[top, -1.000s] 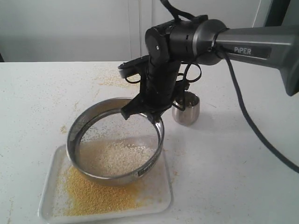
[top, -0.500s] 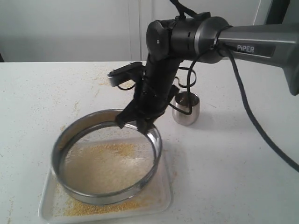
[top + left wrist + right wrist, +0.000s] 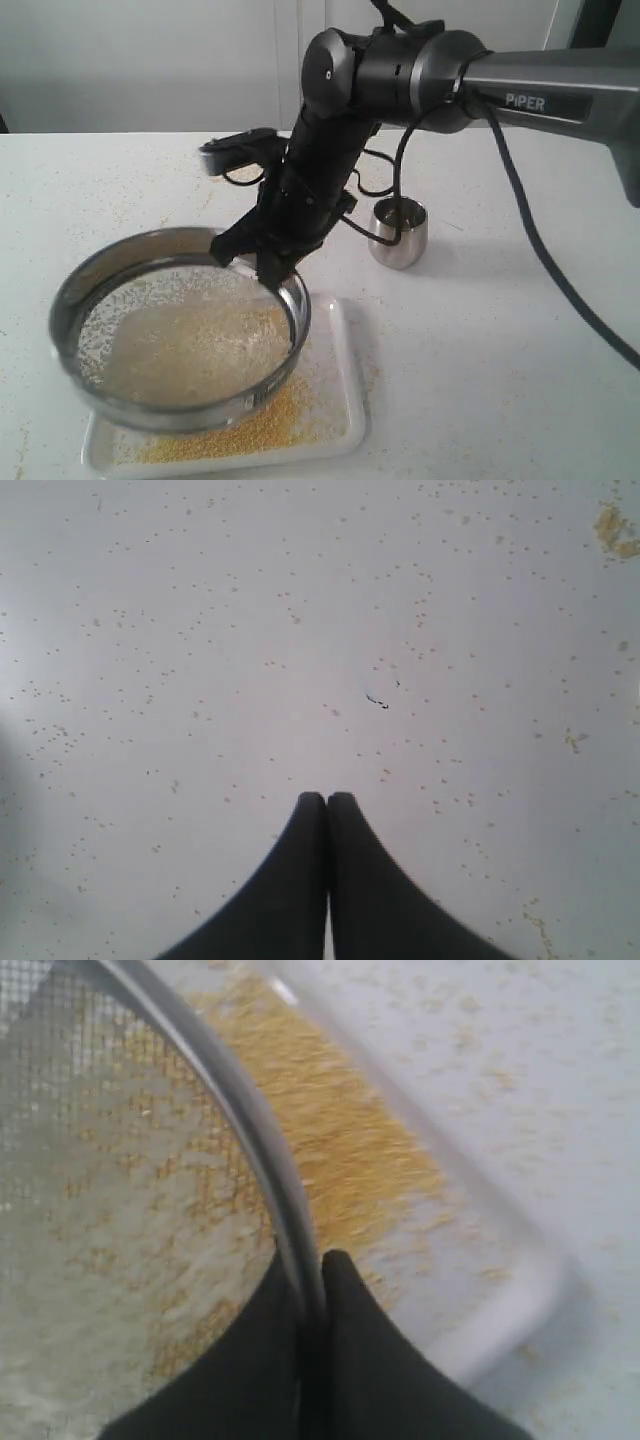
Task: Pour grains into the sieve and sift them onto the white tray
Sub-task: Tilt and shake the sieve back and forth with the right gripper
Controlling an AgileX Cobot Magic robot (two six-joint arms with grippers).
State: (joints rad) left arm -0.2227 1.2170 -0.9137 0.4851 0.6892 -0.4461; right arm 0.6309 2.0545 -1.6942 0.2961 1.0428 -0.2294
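My right gripper should swing the sieve back over the yellow meal (image 3: pixel 280 408) and keep sifting, because the rim of the sieve (image 3: pixel 62 330) sticks out past the white tray's edge.
My right gripper (image 3: pixel 268 268) (image 3: pixel 312 1258) is shut on the rim of the sieve (image 3: pixel 180 330), holding it in the air above the white tray (image 3: pixel 345 420). The sieve hangs past the tray's left end. Pale whitish grains (image 3: pixel 190 345) lie on its mesh, seen close in the right wrist view (image 3: pixel 110 1210). Fine yellow meal (image 3: pixel 290 410) is spread on the tray below, also the yellow meal (image 3: pixel 340 1150) beside the sieve rim (image 3: pixel 250 1120). My left gripper (image 3: pixel 327 798) is shut on nothing over bare table; it does not show in the exterior view.
A small shiny steel cup (image 3: pixel 398 233) stands upright on the table to the right of the tray, behind the right arm (image 3: pixel 400 80). Thin yellow crumbs (image 3: pixel 235 175) are strewn over the white table (image 3: pixel 500 350) (image 3: pixel 300 630).
The right gripper has swung the sieve to the left, from over the tray's middle to past its left end. More yellow meal shows on the tray's right part.
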